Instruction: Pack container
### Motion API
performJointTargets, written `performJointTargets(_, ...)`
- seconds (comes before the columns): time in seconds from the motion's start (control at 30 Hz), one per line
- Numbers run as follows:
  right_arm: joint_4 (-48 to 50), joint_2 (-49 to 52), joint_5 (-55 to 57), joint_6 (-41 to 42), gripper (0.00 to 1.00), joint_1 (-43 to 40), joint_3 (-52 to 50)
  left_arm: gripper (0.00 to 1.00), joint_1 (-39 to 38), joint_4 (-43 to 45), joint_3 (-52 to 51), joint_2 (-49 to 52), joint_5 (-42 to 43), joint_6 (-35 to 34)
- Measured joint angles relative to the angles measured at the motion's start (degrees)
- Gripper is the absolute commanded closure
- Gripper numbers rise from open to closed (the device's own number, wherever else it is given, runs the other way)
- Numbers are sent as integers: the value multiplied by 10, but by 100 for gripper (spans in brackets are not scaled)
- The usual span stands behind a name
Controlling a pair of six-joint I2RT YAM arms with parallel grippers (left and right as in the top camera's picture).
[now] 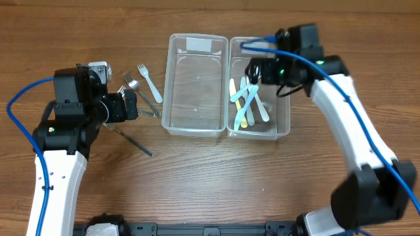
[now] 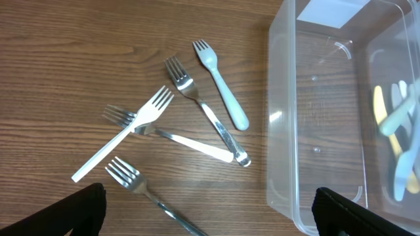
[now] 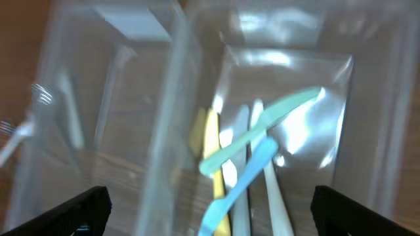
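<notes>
Next, I lift the upper fork [image 2: 120, 137] into the empty container with my left gripper first, since the white plastic fork lies across a metal fork's neck [image 2: 139, 124].
Two clear plastic containers stand side by side. The left one [image 1: 194, 85] is empty. The right one [image 1: 260, 88] holds several plastic utensils [image 1: 246, 101] in blue, yellow, green and white, also in the right wrist view [image 3: 246, 160]. Several forks lie on the table left of the containers: a pale blue plastic fork [image 2: 222, 92], a white plastic fork [image 2: 125, 134] and metal forks [image 2: 203, 111]. My left gripper [image 2: 210, 213] is open above the forks, over one metal fork [image 2: 147, 193]. My right gripper [image 3: 210, 210] is open and empty above the right container.
The left container's rim [image 2: 272, 118] is close to the right of the forks in the left wrist view. A blue cable [image 1: 33, 141] runs along the left arm and another [image 1: 341, 85] along the right arm. Wooden table [image 1: 216, 177] in front.
</notes>
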Motion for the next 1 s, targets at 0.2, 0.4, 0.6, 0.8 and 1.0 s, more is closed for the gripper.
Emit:
performJointTargets(0.2,-54,-106,-3,0,0,-49,119,0,0,0,0,0,-19,0)
performJointTargets(0.4,-88,-200,-3,12,0,-141,141,0,0,-47,1,0,-4,-2)
performJointTargets(0.6,-150,-204,16,23,0,-197,141,0,0,-57,1,0,5,-16)
performJointTargets(0.8,-184,-191,57,26,0,-210,141,0,0,-59,2,0,-41,-69)
performJointTargets(1.0,-196,-186,71,28,0,-210,141,0,18,-86,59,33,-96,-14)
